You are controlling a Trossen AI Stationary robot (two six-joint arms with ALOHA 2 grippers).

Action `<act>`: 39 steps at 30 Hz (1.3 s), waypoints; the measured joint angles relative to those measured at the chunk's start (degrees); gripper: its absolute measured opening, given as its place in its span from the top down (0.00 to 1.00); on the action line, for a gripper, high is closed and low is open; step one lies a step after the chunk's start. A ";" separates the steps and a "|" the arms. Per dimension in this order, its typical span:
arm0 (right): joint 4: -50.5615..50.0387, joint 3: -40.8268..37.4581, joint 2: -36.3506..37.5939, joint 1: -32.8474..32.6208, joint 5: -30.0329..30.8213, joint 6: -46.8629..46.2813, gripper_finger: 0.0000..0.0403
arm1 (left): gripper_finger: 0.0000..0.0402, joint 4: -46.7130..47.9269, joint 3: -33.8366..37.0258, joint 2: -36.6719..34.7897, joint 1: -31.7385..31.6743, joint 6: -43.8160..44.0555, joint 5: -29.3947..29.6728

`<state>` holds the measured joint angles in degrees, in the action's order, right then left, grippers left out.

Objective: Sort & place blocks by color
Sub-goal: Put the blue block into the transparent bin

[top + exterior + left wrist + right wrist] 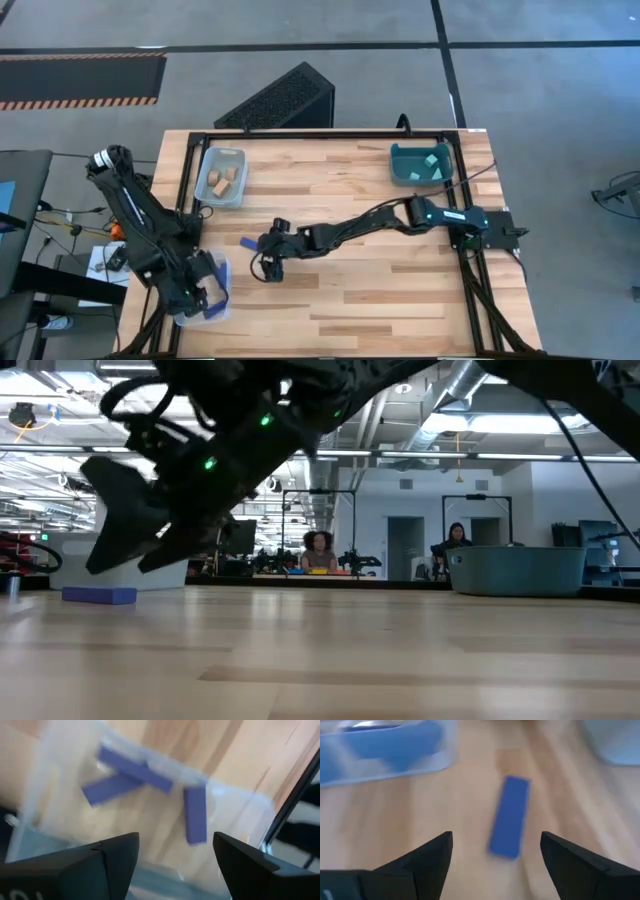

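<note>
My right gripper needs to move down, line up with the dark blue block and reach farther around its near end. The dark blue block lies past the right gripper's open fingers and off their center.
A dark blue block lies flat on the wooden table, left of the middle, and also shows in the low view. My right gripper hangs open just short of it, slanting down from the table's right, touching nothing. My left gripper stands open above a clear bin at the near left corner, pointing down. Three dark blue blocks lie on that bin's floor. Tan blocks sit in a second clear bin, and light cyan blocks in a teal bin.
The clear bin of tan blocks stands at the far left and the teal bin at the far right. A black frame runs around the table's edge. Bare wood spreads across the near middle and right.
</note>
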<state>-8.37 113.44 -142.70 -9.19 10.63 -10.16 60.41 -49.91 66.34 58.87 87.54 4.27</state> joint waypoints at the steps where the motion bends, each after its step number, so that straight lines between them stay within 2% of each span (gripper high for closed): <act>1: -0.05 0.84 -0.96 0.04 1.60 0.17 0.20 | 0.40 0.89 -0.29 -0.89 -0.02 0.05 1.69; 3: 0.31 2.48 -2.57 0.38 4.11 0.17 0.19 | 0.40 2.64 -0.46 -2.55 -0.03 0.04 4.75; 7: -0.19 3.09 -3.04 1.32 4.48 0.16 0.20 | 0.40 5.51 -0.48 -5.69 -0.04 -2.19 8.76; 13: -0.74 3.11 -2.99 3.62 4.50 -2.30 0.23 | 0.40 9.72 -0.48 -9.79 -1.88 -8.62 9.22; 18: -4.82 3.11 -2.97 5.30 4.19 -7.35 0.27 | 0.40 11.01 -0.48 -13.18 -5.57 -12.79 12.47; 22: -8.27 3.11 -2.97 5.26 1.21 -8.67 0.31 | 0.40 11.05 -0.48 -15.32 -8.50 -16.23 14.31; 28: -10.87 3.18 -2.80 4.14 0.95 -7.62 0.37 | 0.40 11.07 -0.48 -16.56 -11.35 -17.80 14.87; 31: -11.39 3.18 -2.80 3.76 1.18 -7.66 0.43 | 0.40 11.05 -0.48 -16.49 -11.41 -18.89 15.10; 37: -13.19 3.19 -2.39 3.72 0.76 -13.61 0.61 | 0.40 11.07 -0.48 -16.51 -11.41 -19.16 15.24; 39: -12.88 3.09 -1.95 3.55 0.13 -13.59 0.63 | 0.40 11.07 -0.48 -16.51 -11.41 -19.16 15.11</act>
<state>-21.24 116.53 -144.64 -5.64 10.76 -23.74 71.48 -50.39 49.82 47.46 68.38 19.39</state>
